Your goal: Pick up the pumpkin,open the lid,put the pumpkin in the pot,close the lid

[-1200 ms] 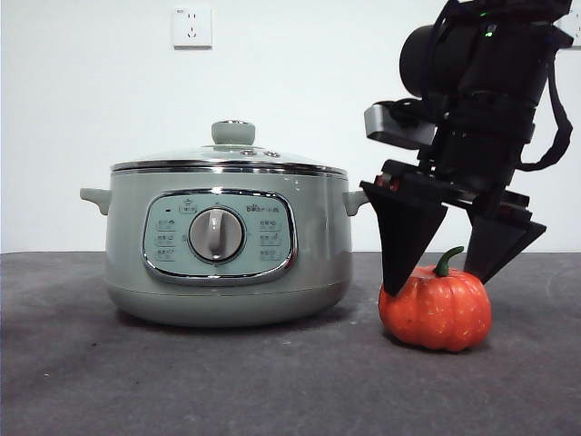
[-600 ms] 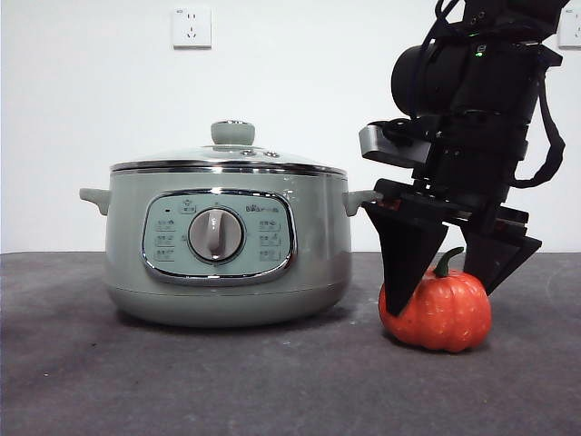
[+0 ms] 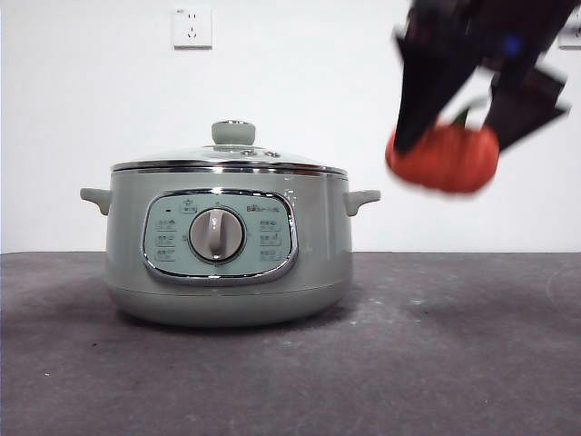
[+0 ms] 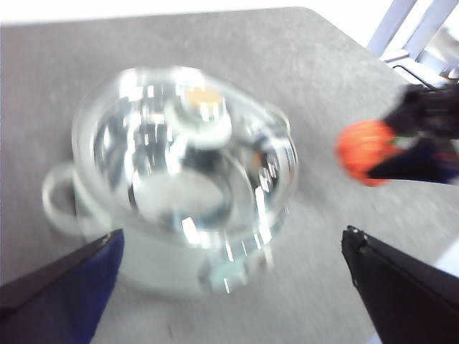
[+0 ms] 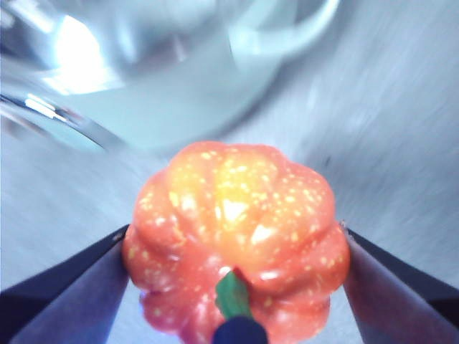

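Observation:
I expect the glass lid (image 3: 186,158) to come off in one piece and leave the pot standing when I lift the lid's knob, because an even seam (image 3: 227,170) goes all around under the lid's rim.
The orange pumpkin (image 3: 444,159) hangs in the air to the right of the pot (image 3: 227,245), about level with the lid's rim, held by my right gripper (image 3: 454,136). In the right wrist view its two jaws press on both sides of the pumpkin (image 5: 237,240), green stem toward the camera. The glass lid (image 3: 229,160) with its sage-green knob (image 3: 233,133) rests shut on the pot. My left gripper (image 4: 229,287) is open, hovering above the lid (image 4: 186,158); that view also shows the pumpkin (image 4: 363,150) off to the side.
The pot stands on a dark grey table (image 3: 436,363) before a white wall with a socket (image 3: 192,27). Its side handles (image 3: 361,198) stick out left and right. The control panel and dial (image 3: 216,235) face the front view.
My right gripper has shut on the pumpkin and lifted it from the table up to about lid height. The pot and lid have not moved.

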